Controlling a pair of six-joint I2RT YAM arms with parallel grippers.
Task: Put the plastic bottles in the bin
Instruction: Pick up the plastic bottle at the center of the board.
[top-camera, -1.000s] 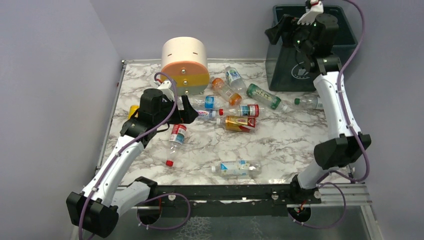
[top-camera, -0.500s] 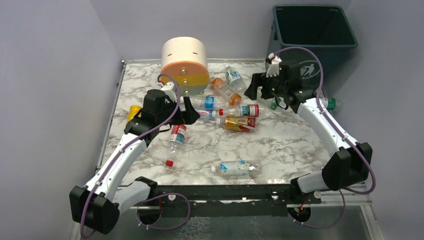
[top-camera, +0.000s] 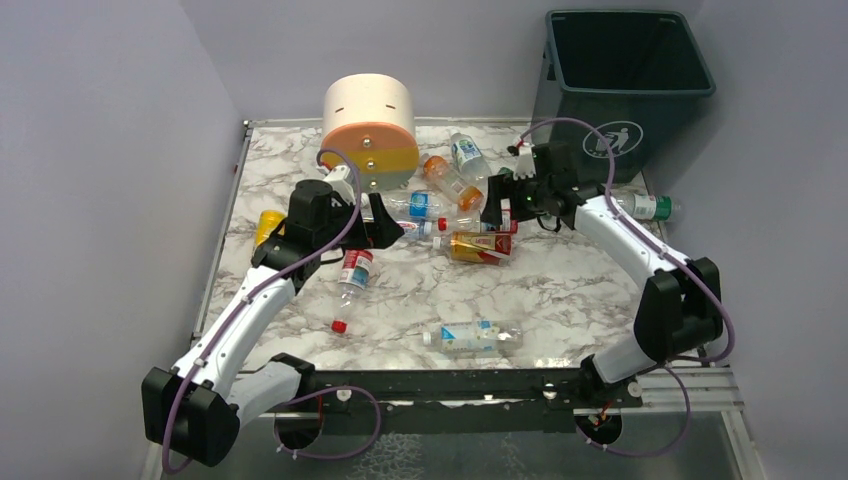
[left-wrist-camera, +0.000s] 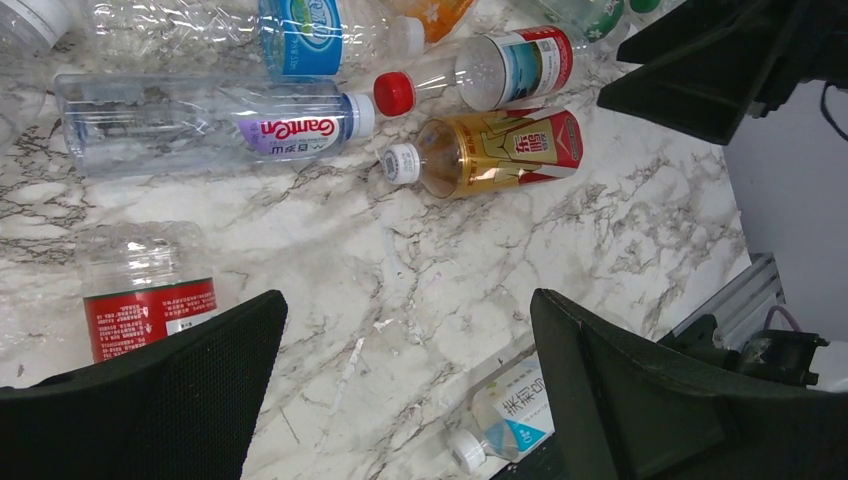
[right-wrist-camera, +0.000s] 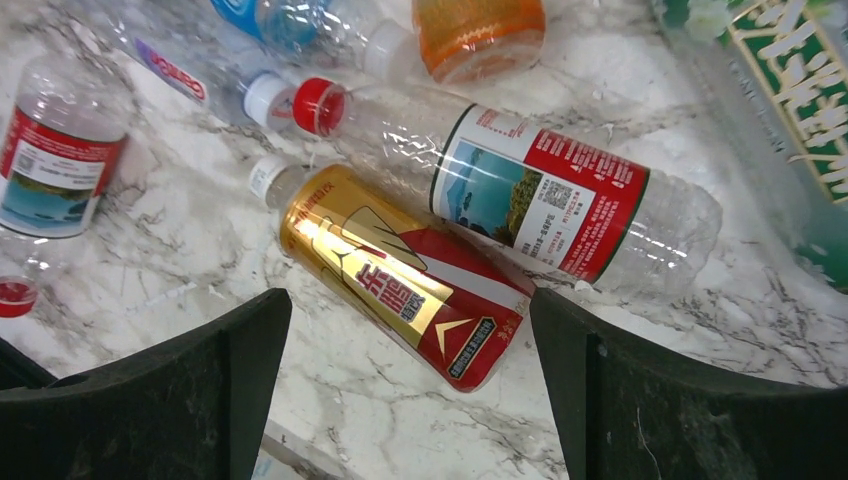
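The gold-and-red bottle's red end (top-camera: 502, 248) points in between the open fingers of my right gripper, so I should go on lowering until the fingers are on both sides of its label (top-camera: 474, 247).
Several plastic bottles lie on the marble table. A gold-and-red bottle (top-camera: 478, 246) (right-wrist-camera: 405, 275) (left-wrist-camera: 495, 150) rests beside a clear red-labelled bottle (right-wrist-camera: 540, 195) (left-wrist-camera: 500, 65). My right gripper (top-camera: 497, 205) (right-wrist-camera: 410, 300) hovers open just over these two, holding nothing. My left gripper (top-camera: 385, 228) (left-wrist-camera: 405, 310) is open over bare table left of the cluster, a Ganten-labelled clear bottle (left-wrist-camera: 210, 125) ahead of it. Other bottles: orange (top-camera: 450, 180), red-labelled (top-camera: 352, 275), blue-labelled near the front (top-camera: 472, 336), green-labelled (top-camera: 645, 207). The dark teal bin (top-camera: 630, 92) stands at the back right.
A cream cylindrical drawer unit (top-camera: 370, 125) sits at the back of the table, left of centre. A yellow bottle (top-camera: 266, 224) lies by the left edge. Walls close in on both sides, and a metal rail (top-camera: 450, 385) runs along the near edge.
The right arm has swung down from above the bin to the bottle cluster at mid-table, its jaws a little wider. The left arm has barely moved.
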